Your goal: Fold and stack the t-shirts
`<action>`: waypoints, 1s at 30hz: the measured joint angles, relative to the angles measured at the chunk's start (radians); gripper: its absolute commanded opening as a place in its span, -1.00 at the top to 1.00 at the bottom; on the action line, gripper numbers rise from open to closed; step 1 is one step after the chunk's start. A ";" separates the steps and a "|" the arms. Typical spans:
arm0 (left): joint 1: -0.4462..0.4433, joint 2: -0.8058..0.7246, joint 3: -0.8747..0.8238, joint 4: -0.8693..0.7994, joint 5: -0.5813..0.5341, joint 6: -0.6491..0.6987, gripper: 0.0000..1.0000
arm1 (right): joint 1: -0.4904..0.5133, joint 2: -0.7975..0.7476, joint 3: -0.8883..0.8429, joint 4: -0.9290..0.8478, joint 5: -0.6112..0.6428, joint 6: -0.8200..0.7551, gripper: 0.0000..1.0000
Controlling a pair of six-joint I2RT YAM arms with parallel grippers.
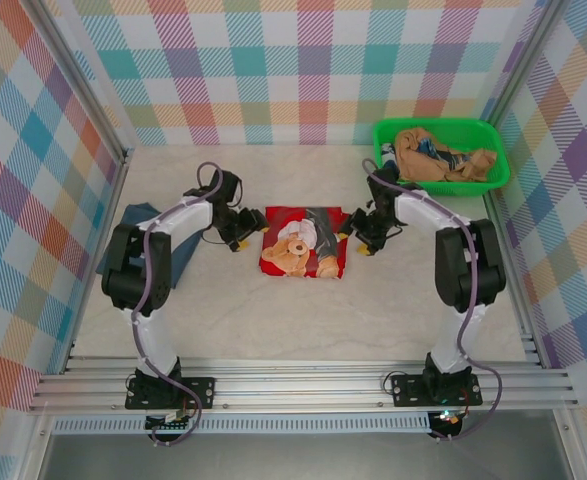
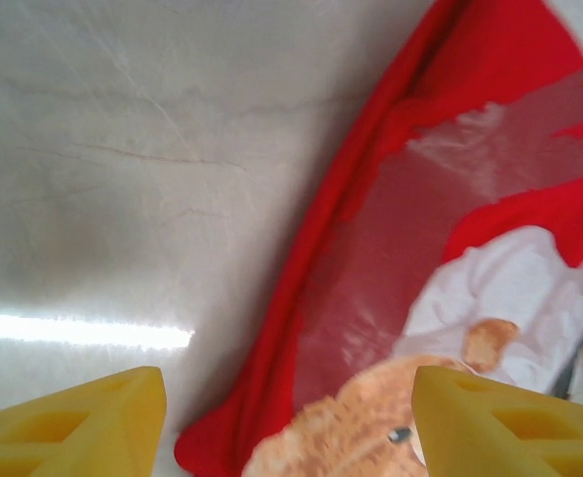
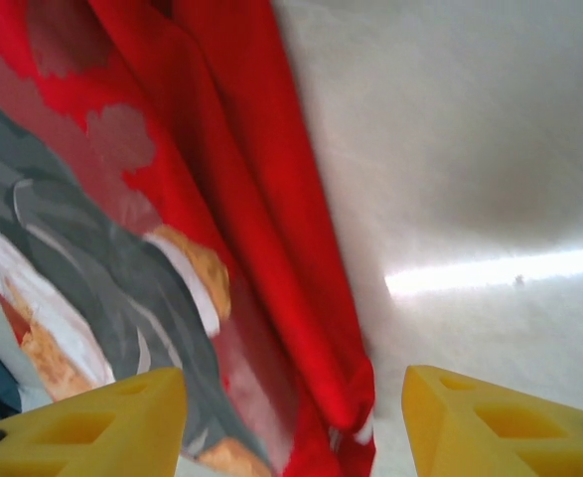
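The layers lie together at the red t-shirt's thick folded edge point(image 2: 306, 248), so the red t-shirt will stay folded when the robot carries it by that edge.
The red t-shirt point(image 1: 303, 243) lies folded into a small rectangle mid-table, its tan bear print facing up. My left gripper point(image 1: 242, 238) hovers at its left edge and my right gripper point(image 1: 360, 243) at its right edge. Both are open and hold nothing. In the left wrist view the yellow fingers point(image 2: 82, 425) of the left gripper point(image 2: 291, 437) straddle the shirt's folded edge point(image 2: 370, 258). In the right wrist view the right gripper point(image 3: 296, 427) spans the red hem point(image 3: 271, 229) in the same way. The slate-blue t-shirt point(image 1: 141, 213) lies at the left, partly hidden under my left arm.
A green basket point(image 1: 493, 150) with tan clothes in it stands at the back right. Plaid walls close in the table point(image 1: 303, 320) on three sides, and a metal rail runs along the near edge.
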 measured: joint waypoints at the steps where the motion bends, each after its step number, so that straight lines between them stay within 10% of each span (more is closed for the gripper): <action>1: 0.000 0.013 0.000 0.006 0.004 0.004 -0.34 | 0.001 0.019 0.011 0.007 -0.001 -0.005 -0.17; 7: 0.000 0.043 0.000 0.029 0.018 0.016 -0.34 | 0.011 0.135 0.071 0.034 -0.001 -0.030 0.04; 14: 0.001 0.043 0.000 0.058 0.034 0.034 -0.36 | 0.002 0.162 0.072 0.039 0.000 -0.028 1.00; 30: -0.010 0.145 0.067 0.122 0.094 0.086 -0.20 | -0.055 0.239 0.162 -0.033 -0.107 -0.079 1.00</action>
